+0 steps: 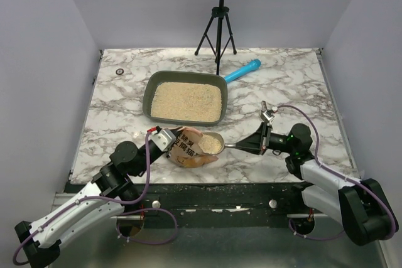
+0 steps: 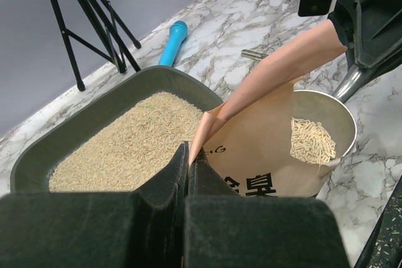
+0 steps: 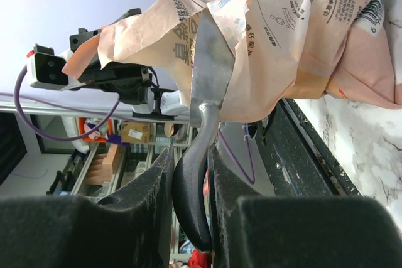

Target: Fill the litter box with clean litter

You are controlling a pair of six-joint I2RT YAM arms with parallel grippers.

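Observation:
My left gripper should tilt the bag's opening [image 2: 270, 123] toward the scoop to fill it before pouring, because the scoop's bowl [image 2: 319, 135] is only partly full of litter.
The dark grey-green litter box [image 1: 149, 95] lies mid-table, its floor covered with pale beige clean litter [image 1: 187, 101]. In front of it an orange-pink printed bag [image 1: 188, 150] lies with its mouth held up. My left gripper [image 1: 168, 139] is shut on the bag's top edge [image 2: 200, 136]. A silver scoop [image 1: 212, 144] sits in the bag's mouth with litter [image 2: 312, 140] in its bowl. My right gripper [image 3: 191, 155] is shut on the scoop's silver metal handle [image 3: 191, 199]. In the left wrist view the litter box [image 2: 94, 114] lies just beyond my left gripper [image 2: 187, 155].
A blue tube [image 1: 242, 71] lies behind the box's far right corner. A black tripod [image 1: 217, 32] with a music stand rises at the back. A small dark disc [image 1: 119, 71] sits at the far left. Loose granules dot the black front strip [image 1: 213, 189].

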